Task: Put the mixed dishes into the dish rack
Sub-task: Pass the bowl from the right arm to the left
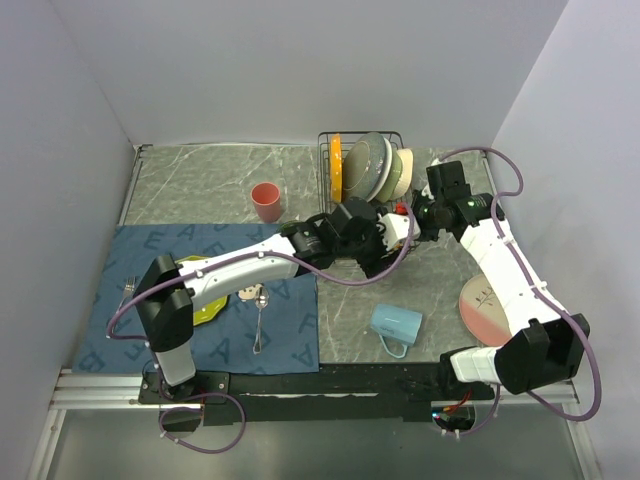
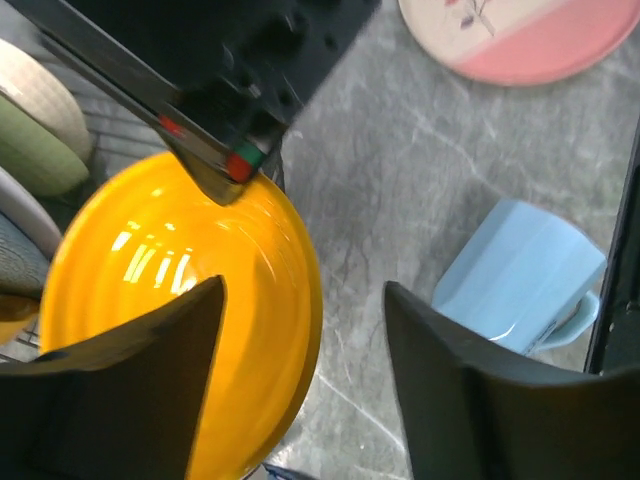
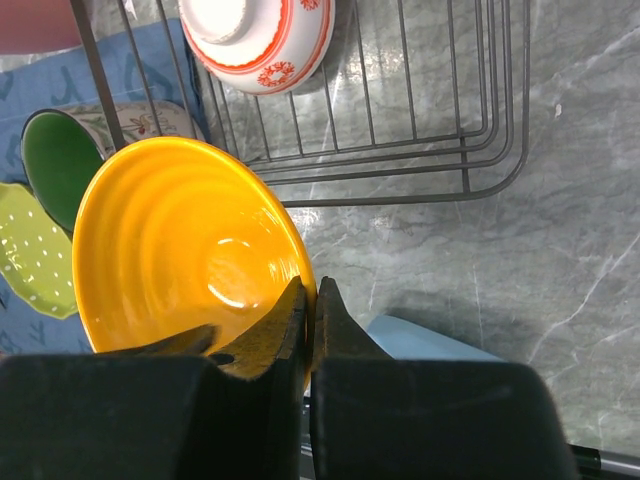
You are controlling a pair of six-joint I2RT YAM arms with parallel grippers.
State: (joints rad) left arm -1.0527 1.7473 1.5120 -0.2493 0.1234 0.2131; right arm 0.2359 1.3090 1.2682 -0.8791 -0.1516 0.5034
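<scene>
I should take the bowl's free edge (image 2: 315, 320) with my left gripper first, because my right gripper is closed on the orange bowl's rim (image 3: 302, 258). My right gripper should then open and move away.
An orange bowl (image 3: 190, 250) hangs tilted just off the near end of the black wire dish rack (image 1: 326, 160). My right gripper (image 3: 312, 300) is shut on its rim. The bowl also shows in the left wrist view (image 2: 180, 290), pinched at its upper rim. My left gripper (image 2: 305, 370) is open beside it, and the bowl's right edge lies between its fingers. In the top view the left gripper (image 1: 378, 245) and right gripper (image 1: 405, 222) meet at the rack's near end and hide the bowl. The rack holds an orange plate (image 1: 336, 165), a grey plate (image 1: 366, 160), a cream bowl (image 1: 400, 172) and a red-patterned dish (image 3: 258, 35).
A pink cup (image 1: 265, 202) stands left of the rack. A blue mug (image 1: 396, 325) lies on its side on the table, and a pink plate (image 1: 485, 310) sits under the right arm. A lime-green plate (image 1: 205, 305), spoon (image 1: 260, 315) and fork (image 1: 128, 290) lie on the blue mat (image 1: 150, 255). A mug with a green inside (image 3: 60, 165) sits by the rack.
</scene>
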